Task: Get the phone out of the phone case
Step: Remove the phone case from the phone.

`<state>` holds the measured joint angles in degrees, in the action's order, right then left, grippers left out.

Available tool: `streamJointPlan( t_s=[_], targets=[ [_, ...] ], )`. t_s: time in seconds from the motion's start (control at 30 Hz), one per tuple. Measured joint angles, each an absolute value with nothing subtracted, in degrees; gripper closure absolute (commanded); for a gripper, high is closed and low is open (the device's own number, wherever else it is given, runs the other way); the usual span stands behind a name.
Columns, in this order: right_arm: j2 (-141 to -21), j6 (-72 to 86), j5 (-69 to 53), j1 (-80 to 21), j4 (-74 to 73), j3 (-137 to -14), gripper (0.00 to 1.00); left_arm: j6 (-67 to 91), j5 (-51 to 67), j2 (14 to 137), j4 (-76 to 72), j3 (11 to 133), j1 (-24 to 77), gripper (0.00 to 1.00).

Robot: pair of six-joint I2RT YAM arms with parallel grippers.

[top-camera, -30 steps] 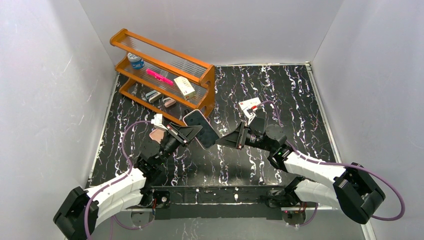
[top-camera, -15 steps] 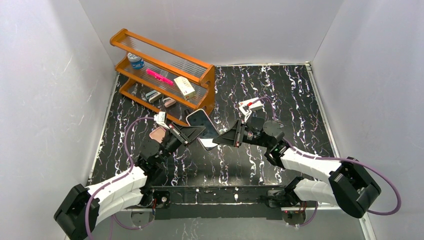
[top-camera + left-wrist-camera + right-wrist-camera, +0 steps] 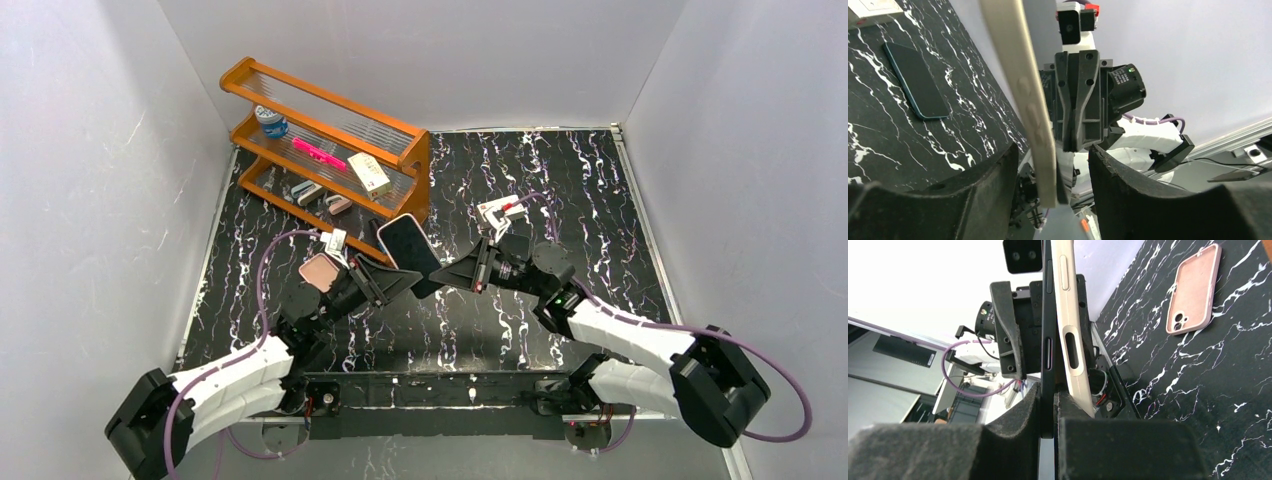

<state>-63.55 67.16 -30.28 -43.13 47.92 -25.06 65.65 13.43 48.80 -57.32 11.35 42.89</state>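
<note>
I should grip only the case's buttoned edge [image 3: 1037, 122] and pull the case away, because the phone's black edge [image 3: 1062, 187] is next to the cream case inside my open left gripper.
The black phone [image 3: 405, 243] in its cream case is held up off the table between both arms. My right gripper [image 3: 447, 272] is shut on the phone's black edge [image 3: 1048, 347]. The cream case [image 3: 1068, 315] gapes away from the phone beside the right pad. My left gripper [image 3: 392, 283] is open. In the left wrist view the case edge [image 3: 1023, 90] hangs between the left fingers [image 3: 998, 180], apart from both. The right gripper's body [image 3: 1080, 100] shows behind it.
A pink phone case [image 3: 320, 272] lies open side up on the table behind the left arm, also in the right wrist view [image 3: 1193, 290]. A dark phone [image 3: 915, 80] lies flat on the table. An orange shelf [image 3: 330, 150] with small items stands at the back left.
My left gripper has let go of the cased phone and moved slightly to the front and right. The phone has shifted slightly up and right in my right gripper.
</note>
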Motion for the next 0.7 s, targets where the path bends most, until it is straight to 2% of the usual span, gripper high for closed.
streamJointPlan(
  t_s=[0.17, 0.37, 0.7],
  targets=[
    [-58.87, 67.16, -28.01, -42.28, 45.76, -24.91, 0.99, 62.87, 13.43, 44.71, -54.37, 10.96, 42.94, 0.37],
    [-57.19, 67.31, -27.09, -42.06, 44.34, -24.91, 0.99, 60.93, 12.47, 40.53, -51.24, 9.89, 42.94, 0.36],
    [-57.21, 67.29, -26.63, -41.95, 42.46, -24.62, 0.99, 60.03, 13.21, 44.14, -49.41, 10.02, 42.94, 0.37]
  ],
)
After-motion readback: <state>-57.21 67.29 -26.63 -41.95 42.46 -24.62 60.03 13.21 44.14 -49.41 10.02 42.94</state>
